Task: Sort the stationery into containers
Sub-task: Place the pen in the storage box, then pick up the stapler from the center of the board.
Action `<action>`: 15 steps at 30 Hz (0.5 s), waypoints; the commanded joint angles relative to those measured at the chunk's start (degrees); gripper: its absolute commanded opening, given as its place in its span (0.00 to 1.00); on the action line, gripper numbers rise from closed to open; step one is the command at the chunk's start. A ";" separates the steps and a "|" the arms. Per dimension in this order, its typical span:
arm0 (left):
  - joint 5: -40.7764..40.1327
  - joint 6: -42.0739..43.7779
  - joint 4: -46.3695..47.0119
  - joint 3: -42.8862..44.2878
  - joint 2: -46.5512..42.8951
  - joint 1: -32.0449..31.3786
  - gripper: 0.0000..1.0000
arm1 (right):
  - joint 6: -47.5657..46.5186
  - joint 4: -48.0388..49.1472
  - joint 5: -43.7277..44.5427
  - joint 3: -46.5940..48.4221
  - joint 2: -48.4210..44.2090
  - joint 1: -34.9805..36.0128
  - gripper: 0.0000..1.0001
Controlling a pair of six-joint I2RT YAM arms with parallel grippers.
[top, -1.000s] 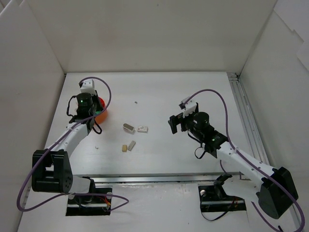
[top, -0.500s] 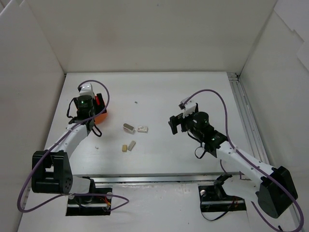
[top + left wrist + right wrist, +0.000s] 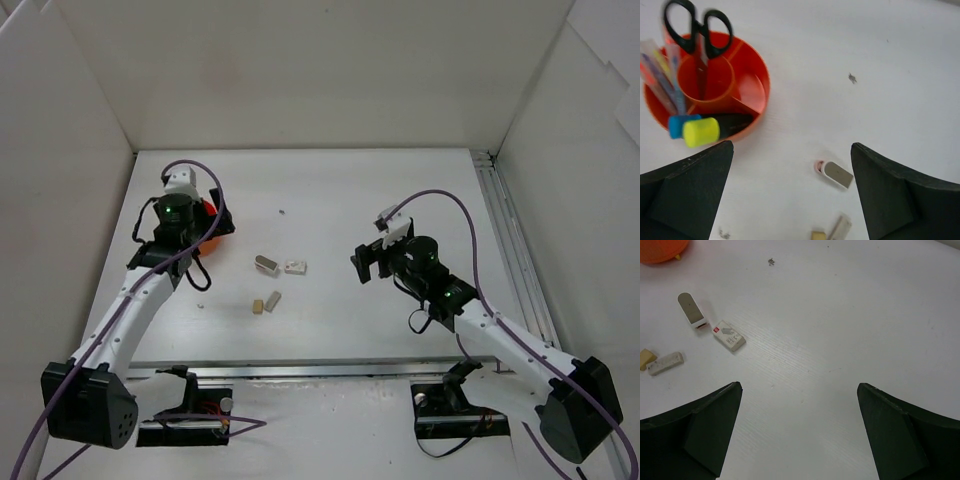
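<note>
My left gripper is lowering its open fingers, and the stapler lies close beside the white eraser [image 3: 295,267]. It should go on lowering them until they are on both sides of the stapler before it closes.
The orange-red holder [image 3: 747,95] stands at the table's left [image 3: 208,213]. It holds black-handled scissors [image 3: 695,25], pastel pens [image 3: 660,70] and highlighters with a yellow end [image 3: 701,131] and a blue end [image 3: 676,126]. My left gripper [image 3: 791,150] hangs open and empty above the table, just right of the holder [image 3: 190,232]. A grey-white piece [image 3: 837,173] lies between its fingers, far below. My right gripper [image 3: 799,386] is open and empty at mid-table [image 3: 368,262].
Loose items lie on the table between the arms. They are the grey-white piece [image 3: 266,264], a white eraser [image 3: 295,266] [image 3: 730,336], a beige eraser [image 3: 258,306] [image 3: 647,357] and a pale stick [image 3: 272,299] [image 3: 666,363]. White walls enclose the table.
My left gripper has gone from nearly shut to wide open beside the holder, and the left arm has swung and stretched out. The right arm has shifted slightly toward the near edge.
</note>
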 commanded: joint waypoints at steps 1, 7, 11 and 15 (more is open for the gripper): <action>5.68 -3.71 -7.82 2.60 3.48 -3.79 0.99 | 1.12 0.34 0.40 -0.68 -3.19 -0.32 0.98; 8.67 -6.16 -6.97 0.41 7.62 -9.15 1.00 | 2.86 -2.13 2.25 -2.53 -6.45 -0.23 0.98; 7.02 -8.72 -8.10 3.04 13.85 -12.40 0.99 | 3.41 -3.26 3.22 -2.80 -6.89 -0.41 0.98; 4.46 -9.06 -9.76 7.69 20.36 -13.99 1.00 | 3.23 -4.50 3.74 -2.45 -6.97 -0.23 0.98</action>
